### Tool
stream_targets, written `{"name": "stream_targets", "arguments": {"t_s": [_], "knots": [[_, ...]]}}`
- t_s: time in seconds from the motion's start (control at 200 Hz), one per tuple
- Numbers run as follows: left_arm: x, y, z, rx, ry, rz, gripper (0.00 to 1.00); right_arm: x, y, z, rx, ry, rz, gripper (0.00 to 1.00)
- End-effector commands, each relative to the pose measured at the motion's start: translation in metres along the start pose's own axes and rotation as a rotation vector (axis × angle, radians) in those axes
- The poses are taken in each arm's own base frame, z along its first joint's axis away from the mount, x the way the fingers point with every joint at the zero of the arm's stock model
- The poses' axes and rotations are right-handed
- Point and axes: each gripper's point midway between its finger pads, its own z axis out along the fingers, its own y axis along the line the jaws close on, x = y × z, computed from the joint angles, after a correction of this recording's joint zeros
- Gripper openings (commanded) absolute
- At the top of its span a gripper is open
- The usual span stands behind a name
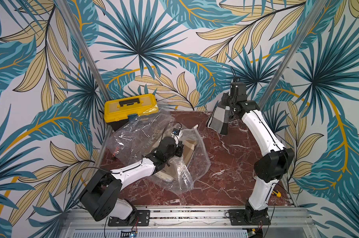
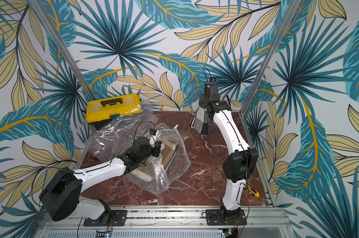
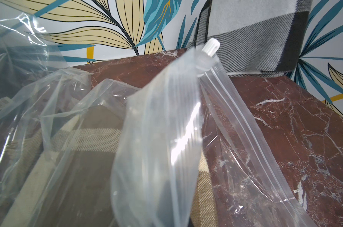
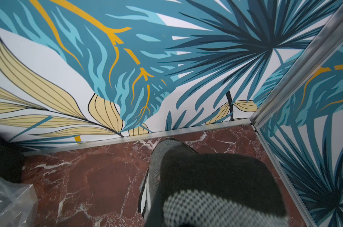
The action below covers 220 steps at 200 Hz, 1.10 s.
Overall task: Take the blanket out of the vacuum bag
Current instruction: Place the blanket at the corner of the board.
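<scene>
The robot's right gripper has the checked blanket [image 1: 219,120] hanging clear of the vacuum bag over the open tabletop [image 1: 235,145], so it should keep lowering the blanket until it lies there, then let go.
The grey, black and white checked blanket [image 1: 219,120] [image 2: 201,121] hangs above the back right of the table. My right gripper [image 1: 226,102] [image 2: 203,103] is shut on its top. In the right wrist view the blanket [image 4: 216,186] covers the jaws. The clear vacuum bag [image 1: 201,162] [image 2: 174,162] lies mid-table with its zip-seal edge raised. My left gripper [image 1: 181,146] [image 2: 158,147] is shut on that edge. In the left wrist view the pinched bag [image 3: 162,127] hides the fingers and ends at a white clip [image 3: 211,47]. A folded beige and brown cloth [image 1: 190,149] [image 3: 88,157] lies inside the bag.
A yellow toolbox [image 1: 131,108] stands at the back left, with more crinkly clear plastic [image 1: 133,134] leaning against it. A yellow-handled knife [image 1: 276,193] lies by the right arm's base. Aluminium posts and patterned walls close the table on three sides.
</scene>
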Motion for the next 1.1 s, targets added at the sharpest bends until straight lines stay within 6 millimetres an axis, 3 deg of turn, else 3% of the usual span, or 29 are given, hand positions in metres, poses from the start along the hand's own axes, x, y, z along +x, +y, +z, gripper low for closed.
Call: {"name": "stream_targets", "arguments": {"t_s": [0.0,0.18,0.285,0.401,0.566,0.771,0.957,1.047,1.097], "knots": [[0.002,0.002,0.002,-0.002,0.007,-0.019,0.0,-0.004,-0.037,0.016,0.113,-0.065,0.093,0.0],[0.005,-0.008,0.002,0.055,0.023,-0.02,0.0,0.096,-0.1,0.046,0.229,0.105,0.172,0.0],[0.003,-0.015,-0.001,0.097,0.023,-0.018,0.0,0.147,-0.126,0.044,0.262,0.22,0.178,0.0],[0.0,-0.019,-0.002,0.116,0.018,-0.015,0.0,0.181,-0.146,0.033,0.3,0.291,0.171,0.0],[-0.002,-0.023,-0.003,0.139,0.02,-0.013,0.0,0.208,-0.166,0.019,0.351,0.347,0.157,0.0],[0.001,-0.023,-0.006,0.142,0.028,-0.012,0.0,0.235,-0.177,0.005,0.39,0.403,0.101,0.0],[0.001,-0.024,-0.007,0.148,0.03,-0.011,0.0,0.257,-0.201,-0.023,0.517,0.472,0.013,0.0],[0.001,-0.026,-0.006,0.158,0.034,-0.007,0.0,0.264,-0.203,-0.034,0.523,0.472,0.022,0.0],[0.0,-0.027,-0.006,0.165,0.034,0.0,0.0,0.263,-0.2,-0.037,0.498,0.474,0.027,0.22]]}}
